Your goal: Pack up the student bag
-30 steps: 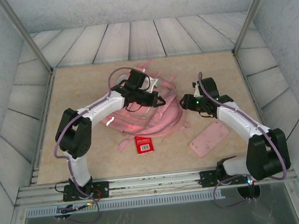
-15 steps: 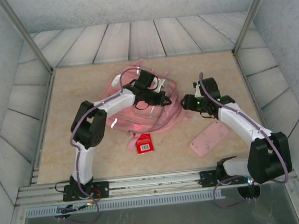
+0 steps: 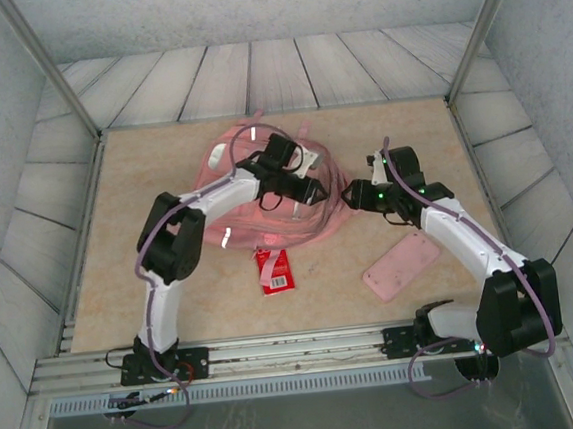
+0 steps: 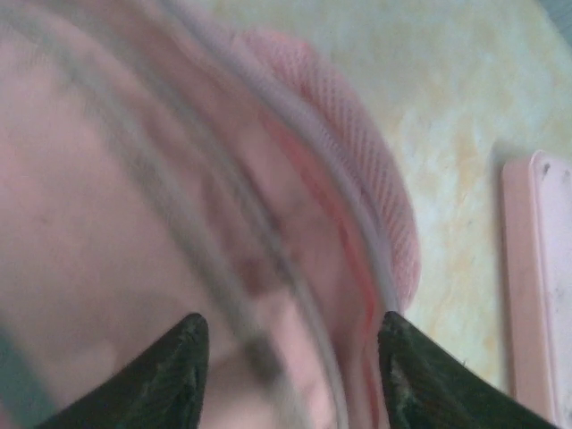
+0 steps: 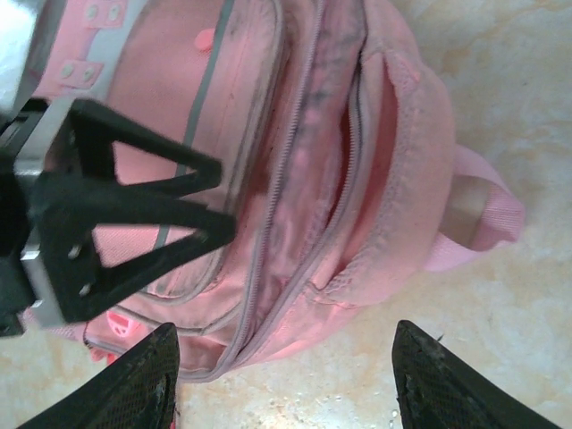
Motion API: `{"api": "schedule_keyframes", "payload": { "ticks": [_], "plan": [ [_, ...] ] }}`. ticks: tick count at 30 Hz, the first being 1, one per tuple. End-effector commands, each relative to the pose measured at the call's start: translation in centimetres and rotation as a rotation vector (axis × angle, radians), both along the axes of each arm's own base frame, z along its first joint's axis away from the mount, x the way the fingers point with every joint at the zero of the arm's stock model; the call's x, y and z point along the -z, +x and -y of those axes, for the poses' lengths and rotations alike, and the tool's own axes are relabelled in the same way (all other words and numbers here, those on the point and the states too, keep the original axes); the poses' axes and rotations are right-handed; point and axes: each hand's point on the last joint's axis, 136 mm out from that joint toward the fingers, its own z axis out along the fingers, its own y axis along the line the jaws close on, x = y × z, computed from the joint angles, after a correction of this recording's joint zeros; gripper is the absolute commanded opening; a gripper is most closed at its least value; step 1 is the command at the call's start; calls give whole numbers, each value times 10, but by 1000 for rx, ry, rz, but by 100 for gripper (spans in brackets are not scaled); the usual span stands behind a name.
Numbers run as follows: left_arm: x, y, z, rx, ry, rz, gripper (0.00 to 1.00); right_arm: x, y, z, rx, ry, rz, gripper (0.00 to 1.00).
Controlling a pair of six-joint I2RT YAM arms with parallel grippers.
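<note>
The zipper pull is at the bag's front edge, far from both grippers. My left gripper should steady fabric there [image 3: 245, 246] so my right gripper can take the pull.
The student bag [image 3: 257, 222] is a large pink backpack lying in the middle of the table. In the right wrist view the student bag [image 5: 393, 206] shows an unzipped compartment with its opening gaping. My left gripper [image 3: 315, 194] hovers over the bag's right side. Its jaws stand open with blurred pink fabric [image 4: 134, 179] close beneath them. The left gripper [image 5: 219, 197] also shows from the right wrist, its black fingers apart. My right gripper [image 3: 350, 197] is open just right of the bag, above the bag's edge and bare table, holding nothing.
A small red packet [image 3: 274, 272] lies in front of the bag. A flat pink case [image 3: 402, 267] lies at the front right, and its edge shows at the right of the left wrist view as the pink case [image 4: 536, 295]. Walls enclose the tan table [image 3: 144, 187].
My left gripper lowered the bag's fabric, then opened and let go. The bag now lies turned slightly counterclockwise. The right arm barely moved.
</note>
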Motion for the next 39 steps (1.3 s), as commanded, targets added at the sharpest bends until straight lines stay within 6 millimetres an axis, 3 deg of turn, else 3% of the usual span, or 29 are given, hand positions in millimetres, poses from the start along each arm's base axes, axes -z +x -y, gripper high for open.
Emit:
{"api": "schedule_keyframes", "payload": {
  "ticks": [1,7,11,14,19,25,28,31,35,39],
  "plan": [
    [-27,-5,-39,8,72,122,56,-6,0,-8,-31,41,20,63],
    [-45,-22,-113,-128,241,166,59,23,8,-10,-5,53,-54,63],
    [-43,-36,-161,-238,404,178,61,44,13,-19,1,100,-109,63],
    [-39,-52,-181,-269,441,165,62,57,17,-22,21,123,-145,63],
    [-40,-77,-196,-270,420,155,62,73,24,-31,48,130,-171,63],
    [-49,-92,-210,-292,405,187,65,100,33,-31,82,60,-196,61],
    [-49,-95,-215,-308,399,200,66,107,39,-24,105,14,-196,51],
    [-47,-96,-218,-314,395,210,64,105,49,-19,116,-34,-171,34],
    [-42,-96,-220,-294,431,206,62,99,77,-11,113,-96,-135,13],
    [-36,-97,-219,-245,474,193,61,96,116,-5,90,-94,-108,8]
  ]
}}
